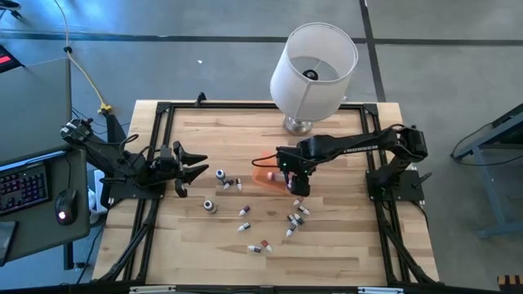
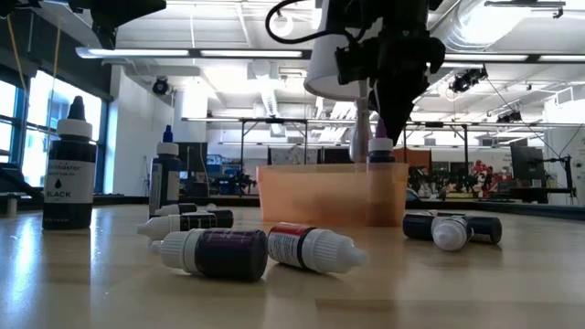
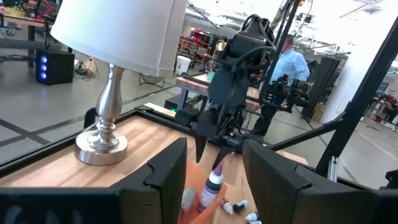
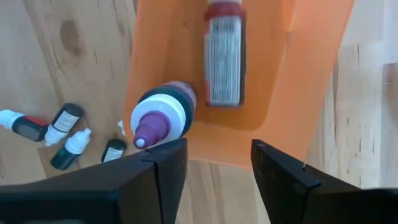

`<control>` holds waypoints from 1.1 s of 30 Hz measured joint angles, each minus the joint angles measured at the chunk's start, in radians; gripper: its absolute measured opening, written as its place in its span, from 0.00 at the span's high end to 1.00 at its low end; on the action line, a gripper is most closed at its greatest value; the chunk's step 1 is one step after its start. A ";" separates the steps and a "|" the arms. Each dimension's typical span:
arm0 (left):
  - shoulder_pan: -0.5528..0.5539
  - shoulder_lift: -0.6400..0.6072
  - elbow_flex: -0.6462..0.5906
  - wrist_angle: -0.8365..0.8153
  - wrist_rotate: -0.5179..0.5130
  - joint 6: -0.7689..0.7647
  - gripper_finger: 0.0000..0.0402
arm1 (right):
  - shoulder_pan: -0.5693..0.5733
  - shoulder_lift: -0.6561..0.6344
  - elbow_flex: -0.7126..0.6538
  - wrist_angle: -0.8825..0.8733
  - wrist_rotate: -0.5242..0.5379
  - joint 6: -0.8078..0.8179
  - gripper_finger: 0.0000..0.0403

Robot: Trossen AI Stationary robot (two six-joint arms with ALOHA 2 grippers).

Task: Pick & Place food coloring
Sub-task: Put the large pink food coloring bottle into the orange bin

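Observation:
The red-capped bottle lies flat (image 4: 224,61) in the orange box next to the upright purple-capped bottle, so I should grip its cap end (image 4: 225,9) with my right gripper and tip it upright.
An orange box (image 1: 263,175) (image 4: 311,74) sits mid-table. In it one food coloring bottle with a red cap (image 4: 222,56) lies flat, and a purple-capped bottle (image 4: 163,115) (image 2: 379,148) stands upright, its tip above the rim. My right gripper (image 4: 214,155) (image 1: 286,173) hangs open over the box, pointing down, with the purple cap just ahead of one finger. Several more bottles (image 1: 244,211) (image 2: 219,253) lie or stand on the wood near the box. My left gripper (image 1: 192,159) (image 3: 214,149) waits open at the table's left, level. My right gripper has nothing between its fingers. One finger (image 4: 163,163) is close beside the purple cap (image 4: 149,127) of the upright bottle, and I cannot tell whether it touches it. The bottle stands in the box on its own base.
A white-shaded lamp (image 1: 315,69) stands at the table's far edge, its metal base (image 1: 298,124) just behind the box. A black frame (image 1: 163,114) rims the table. Two dark bottles (image 2: 69,174) (image 2: 166,178) stand upright toward the left. A person (image 3: 292,62) shows beyond the table.

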 joint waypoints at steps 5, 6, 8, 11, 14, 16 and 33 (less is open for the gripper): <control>0.000 0.000 0.000 0.000 0.000 0.000 0.61 | 0.000 0.000 0.000 0.020 0.040 -0.012 0.56; 0.000 0.000 0.000 0.000 0.000 0.000 0.61 | 0.000 0.000 0.000 0.029 0.043 -0.020 0.56; 0.000 0.000 0.000 0.000 0.000 0.000 0.61 | 0.000 0.000 0.007 0.031 0.044 -0.036 0.56; 0.000 0.000 0.000 0.000 0.000 0.000 0.61 | 0.000 0.000 0.041 0.025 0.066 -0.043 0.58; 0.000 0.000 0.000 0.001 -0.002 0.000 0.61 | 0.000 0.000 0.112 -0.016 0.086 -0.058 0.60; 0.000 0.000 0.000 0.009 -0.006 0.000 0.61 | 0.000 0.000 0.158 0.000 0.087 -0.081 0.61; 0.000 0.000 0.000 0.015 0.026 0.000 0.61 | -0.071 0.246 0.150 0.268 0.090 -0.245 0.62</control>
